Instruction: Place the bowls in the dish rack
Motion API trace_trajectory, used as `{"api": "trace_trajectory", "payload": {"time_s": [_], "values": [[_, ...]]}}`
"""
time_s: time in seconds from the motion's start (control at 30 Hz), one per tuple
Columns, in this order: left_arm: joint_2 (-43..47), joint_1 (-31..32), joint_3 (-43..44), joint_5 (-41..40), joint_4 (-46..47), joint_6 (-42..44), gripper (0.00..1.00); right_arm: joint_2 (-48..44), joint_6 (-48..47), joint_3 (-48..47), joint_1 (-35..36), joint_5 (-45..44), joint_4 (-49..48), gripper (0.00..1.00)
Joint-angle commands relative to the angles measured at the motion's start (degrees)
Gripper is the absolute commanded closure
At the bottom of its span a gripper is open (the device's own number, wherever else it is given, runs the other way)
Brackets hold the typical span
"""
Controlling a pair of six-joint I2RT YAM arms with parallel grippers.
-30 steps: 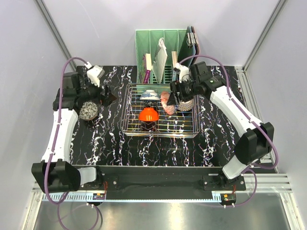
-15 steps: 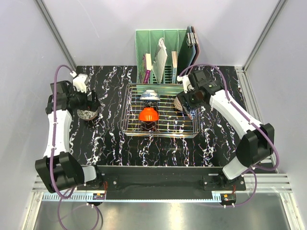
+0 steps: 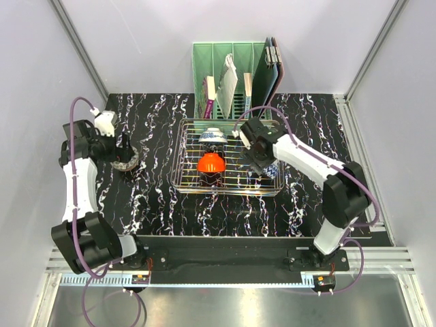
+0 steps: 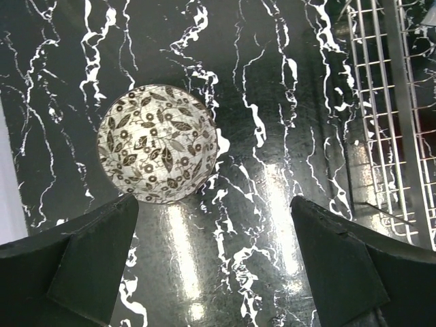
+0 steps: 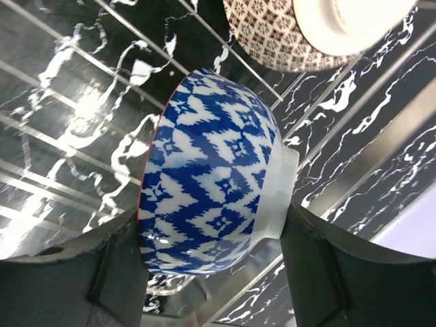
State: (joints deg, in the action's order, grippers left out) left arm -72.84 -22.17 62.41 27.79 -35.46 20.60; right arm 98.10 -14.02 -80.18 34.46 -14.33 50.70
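My right gripper should carry on lowering the blue-and-white patterned bowl beside the orange-red bowl until the wires hold it up, because the blue-and-white patterned bowl's rim (image 5: 151, 170) faces open dish rack wires (image 3: 236, 181) there.
My right gripper (image 5: 211, 235) is shut on a blue-and-white patterned bowl (image 5: 211, 184), which is tipped on its side with one finger at the rim and one at the white foot. It hangs just over the wires at the right end of the dish rack (image 3: 182, 146). Beyond it, a cream lattice bowl (image 5: 272, 37) lies in the rack. A glossy orange-red bowl (image 3: 211, 162) and a white-blue bowl (image 3: 213, 136) sit in the rack's middle. A leaf-patterned bowl (image 4: 158, 143) rests upright on the table left of the rack. My left gripper (image 4: 214, 272) is open just short of it, holding nothing.
A green slotted organizer (image 3: 228, 78) with books and dark folders stands behind the rack. The rack's left edge (image 4: 381, 102) shows in the left wrist view. Grey walls close in on both sides of the black marbled table (image 3: 163, 204).
The right arm swung in over the rack's right end with the blue-and-white bowl. The left arm pulled back toward the left wall, its jaws still open, leaving the leaf-patterned bowl on the table.
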Motion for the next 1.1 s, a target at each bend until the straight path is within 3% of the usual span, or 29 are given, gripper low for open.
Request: {"api": "trace_trajectory", "payload": {"time_s": [0.0, 0.27, 1.07], "values": [[0.94, -1.20, -0.10, 0.42, 0.83, 1.99, 0.01, 2.35, -0.31, -0.32, 1.66, -9.57, -3.41, 1.00], [0.86, -3.05, -0.36, 2.71, 0.66, 3.57, 0.01, 6.22, 3.03, 0.11, 4.47, -14.67, -5.52, 1.00], [2.26, -5.86, -2.12, 4.82, 0.75, 7.00, 0.01, 16.50, 10.94, 2.66, 15.90, -15.30, -10.36, 1.00]]}}
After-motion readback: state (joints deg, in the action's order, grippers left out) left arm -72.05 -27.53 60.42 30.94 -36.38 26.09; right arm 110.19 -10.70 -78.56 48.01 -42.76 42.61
